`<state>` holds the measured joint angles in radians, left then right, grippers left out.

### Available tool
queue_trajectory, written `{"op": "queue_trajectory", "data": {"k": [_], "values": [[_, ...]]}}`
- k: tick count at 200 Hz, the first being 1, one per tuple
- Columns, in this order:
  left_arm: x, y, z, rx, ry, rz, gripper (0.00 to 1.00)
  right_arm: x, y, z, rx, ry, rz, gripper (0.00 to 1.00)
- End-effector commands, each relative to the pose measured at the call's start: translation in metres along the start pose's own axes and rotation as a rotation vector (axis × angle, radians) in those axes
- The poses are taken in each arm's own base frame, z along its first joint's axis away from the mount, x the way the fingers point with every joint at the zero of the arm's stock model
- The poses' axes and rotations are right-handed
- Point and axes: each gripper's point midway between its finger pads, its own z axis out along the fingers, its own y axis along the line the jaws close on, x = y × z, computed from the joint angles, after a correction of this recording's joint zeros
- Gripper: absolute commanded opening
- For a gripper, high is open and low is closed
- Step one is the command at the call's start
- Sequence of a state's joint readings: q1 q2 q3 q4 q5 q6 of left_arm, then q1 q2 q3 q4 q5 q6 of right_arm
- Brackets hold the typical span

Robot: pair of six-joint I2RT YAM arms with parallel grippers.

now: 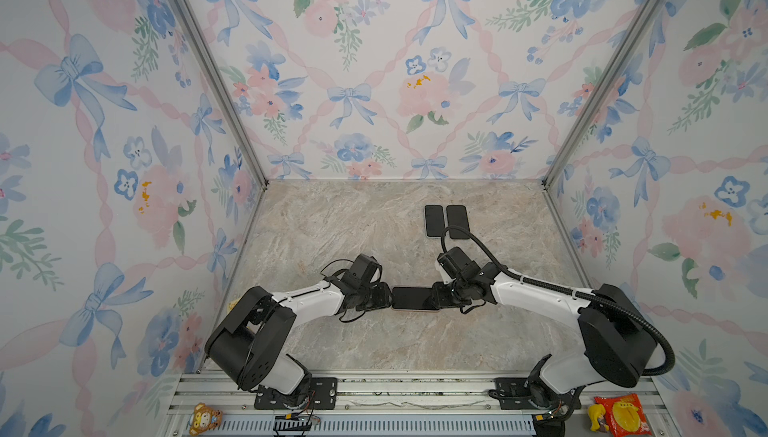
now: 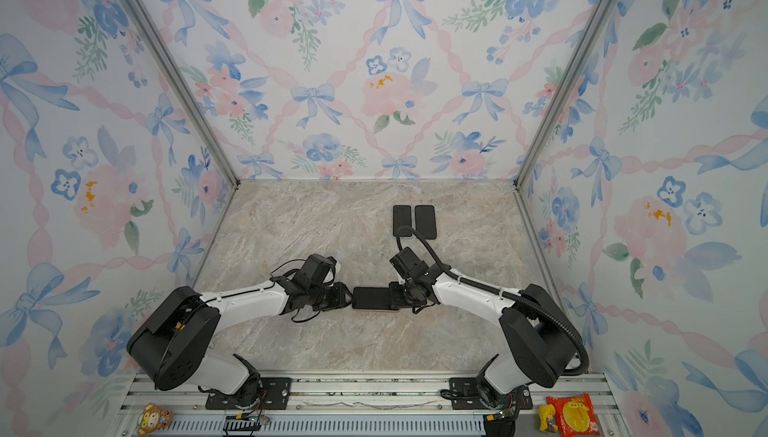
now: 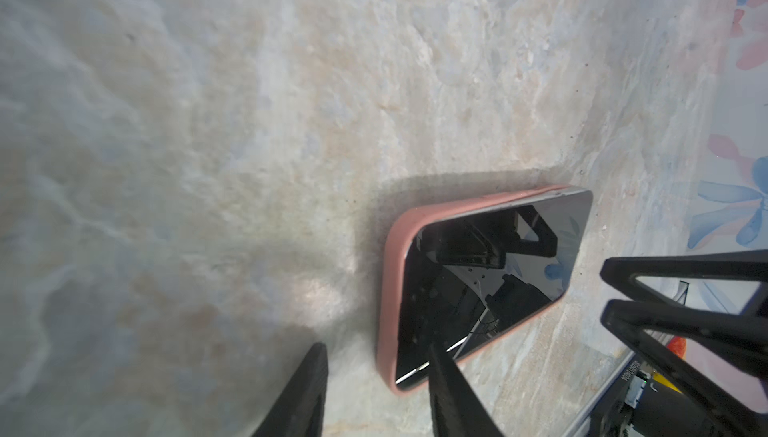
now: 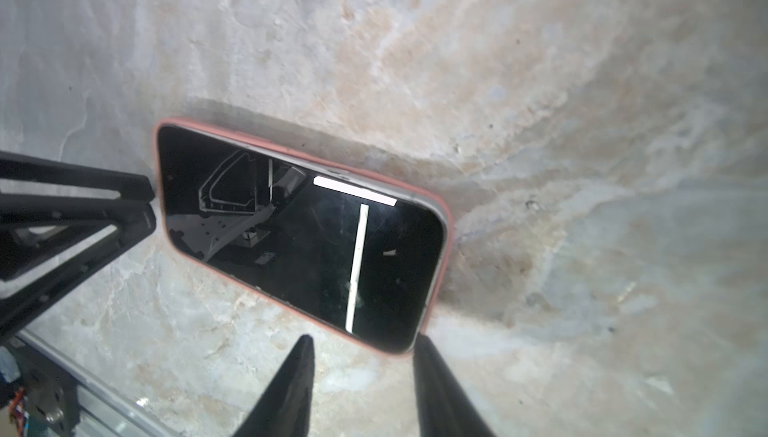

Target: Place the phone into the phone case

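The phone's silver edge can be seen above the case's long rim, and both my grippers face the case's short ends. I should turn the case's long sides toward my grippers.
A black-screened phone lies face up in a pink phone case on the marble table, between both arms. Along one long side, the phone's silver edge shows above the case rim. My left gripper stands open at the phone's left end, one finger over a screen corner and nothing gripped. At the right end my right gripper is open too, with the case corner just beyond its tips. Each wrist view also shows the opposite gripper at the phone's far end.
Two flat black rectangles lie side by side at the back right of the table. Floral walls close three sides. On the front rail sit a bear toy and a red packet.
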<state>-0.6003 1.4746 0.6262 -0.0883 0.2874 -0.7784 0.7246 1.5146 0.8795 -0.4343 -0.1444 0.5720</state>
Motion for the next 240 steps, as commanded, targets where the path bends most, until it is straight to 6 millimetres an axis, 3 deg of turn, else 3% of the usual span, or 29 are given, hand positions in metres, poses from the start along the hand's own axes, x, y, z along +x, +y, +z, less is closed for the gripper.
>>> {"op": "queue_trajectory", "data": {"k": [1, 41, 71, 112, 159, 240], "values": [[0.017, 0.014, -0.008, -0.045, 0.062, -0.043, 0.44, -0.023, 0.009, -0.010, -0.031, -0.031, -0.099, 0.48], [0.036, -0.018, -0.008, 0.053, 0.106, -0.044, 0.53, -0.055, 0.015, 0.006, -0.076, -0.048, -0.184, 0.62], [0.049, -0.034, -0.004, 0.138, 0.128, -0.054, 0.57, -0.056, 0.006, 0.028, -0.086, 0.024, -0.204, 0.67], [0.058, -0.038, 0.005, 0.188, 0.135, -0.078, 0.56, -0.042, 0.001, 0.040, -0.133, 0.074, -0.181, 0.67], [0.060, -0.040, 0.024, 0.196, 0.164, -0.084, 0.51, -0.023, -0.001, 0.039, -0.161, 0.099, -0.159, 0.65], [0.023, -0.027, 0.041, 0.199, 0.163, -0.116, 0.44, 0.004, -0.007, 0.029, -0.177, 0.131, -0.120, 0.55]]}}
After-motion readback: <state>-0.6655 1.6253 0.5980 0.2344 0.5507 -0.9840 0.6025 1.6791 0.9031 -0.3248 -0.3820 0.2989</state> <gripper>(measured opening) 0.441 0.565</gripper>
